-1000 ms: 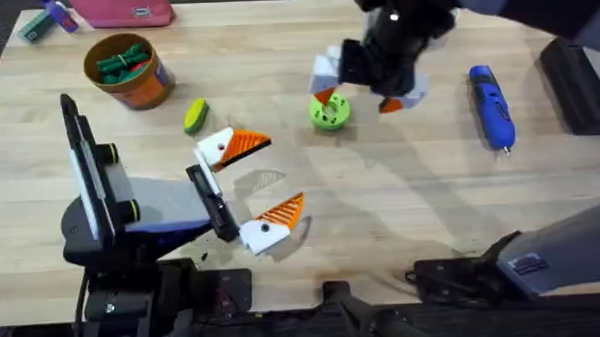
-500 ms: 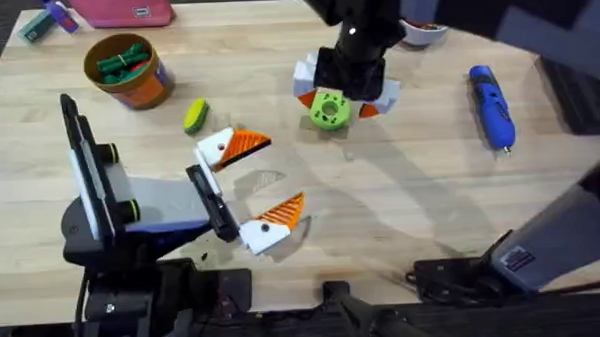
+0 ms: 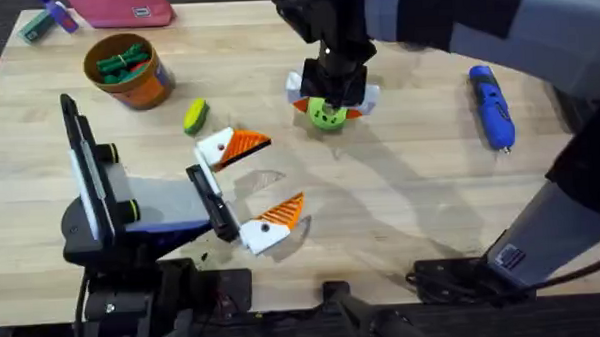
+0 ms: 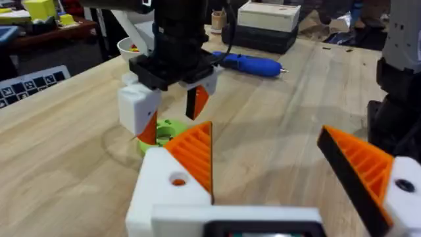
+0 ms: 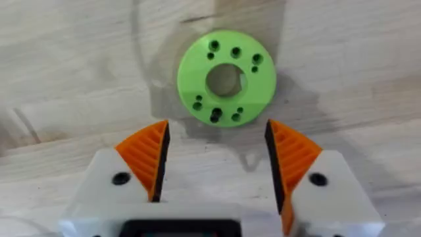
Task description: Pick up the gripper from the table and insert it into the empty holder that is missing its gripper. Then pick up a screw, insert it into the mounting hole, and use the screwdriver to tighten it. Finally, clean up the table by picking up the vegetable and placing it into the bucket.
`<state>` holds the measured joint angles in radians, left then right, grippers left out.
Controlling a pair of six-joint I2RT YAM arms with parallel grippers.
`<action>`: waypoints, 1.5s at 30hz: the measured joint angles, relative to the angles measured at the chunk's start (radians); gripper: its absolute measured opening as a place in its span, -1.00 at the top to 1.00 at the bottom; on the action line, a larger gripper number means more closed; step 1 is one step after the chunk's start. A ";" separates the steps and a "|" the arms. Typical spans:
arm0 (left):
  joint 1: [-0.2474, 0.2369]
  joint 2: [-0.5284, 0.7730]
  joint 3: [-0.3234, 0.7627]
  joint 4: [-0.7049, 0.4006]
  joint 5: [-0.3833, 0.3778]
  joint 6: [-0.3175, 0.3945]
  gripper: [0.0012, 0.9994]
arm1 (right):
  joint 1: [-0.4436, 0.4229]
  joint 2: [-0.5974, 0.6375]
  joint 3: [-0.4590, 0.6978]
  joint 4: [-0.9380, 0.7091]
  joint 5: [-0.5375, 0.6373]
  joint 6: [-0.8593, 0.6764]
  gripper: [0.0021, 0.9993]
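Note:
The dark screw [image 5: 216, 114] sticks up from the lime-green disc [image 5: 195, 81], so the screw will come free when I lift and the disc will stay lying flat.
The holder [image 3: 327, 115], a lime-green disc with a central opening and small holes, lies flat on the table right of centre. My right gripper [image 3: 331, 93] hangs open just above it, one orange-padded finger on each side. The right wrist view shows the holder [image 5: 260, 89] just past the open right gripper [image 5: 216, 125], with nothing held. My left gripper [image 3: 251, 187] rests open and empty nearer the front, and the holder [image 4: 172, 126] lies ahead of it. The vegetable [image 3: 196, 115] lies left of the holder. The bucket [image 3: 126, 69] stands at the back left. The screwdriver [image 3: 493, 104] lies at the right. The screw stands in a hole of the holder.
Dark green pieces sit inside the bucket. A pink case [image 3: 124, 9] and small items lie at the back left edge. A white bowl [image 4: 129, 46] stands behind the right arm. A dark box [image 3: 577, 84] sits at the far right. Bare wood lies between the two arms.
The right arm has swung left and lowered over the holder, its fingers now on either side of the disc. The left arm has not moved.

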<state>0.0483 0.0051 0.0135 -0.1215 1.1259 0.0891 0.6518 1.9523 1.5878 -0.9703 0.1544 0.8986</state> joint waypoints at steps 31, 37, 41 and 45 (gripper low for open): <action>0.000 0.000 0.000 0.000 0.000 0.000 -0.97 | 0.005 0.057 0.001 0.033 0.015 0.011 0.29; 0.000 0.000 0.000 0.000 0.000 0.000 -0.97 | 0.010 0.057 0.001 0.031 0.015 0.011 0.46; 0.000 0.000 0.000 0.000 0.000 0.000 -0.97 | 0.011 0.057 0.001 0.029 0.015 0.011 0.48; 0.000 0.000 0.000 0.000 0.000 0.000 -0.97 | 0.011 0.064 0.001 0.031 0.016 0.011 0.49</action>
<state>0.0483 0.0051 0.0134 -0.1215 1.1259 0.0891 0.6628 2.0159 1.5887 -0.9395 0.1701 0.9096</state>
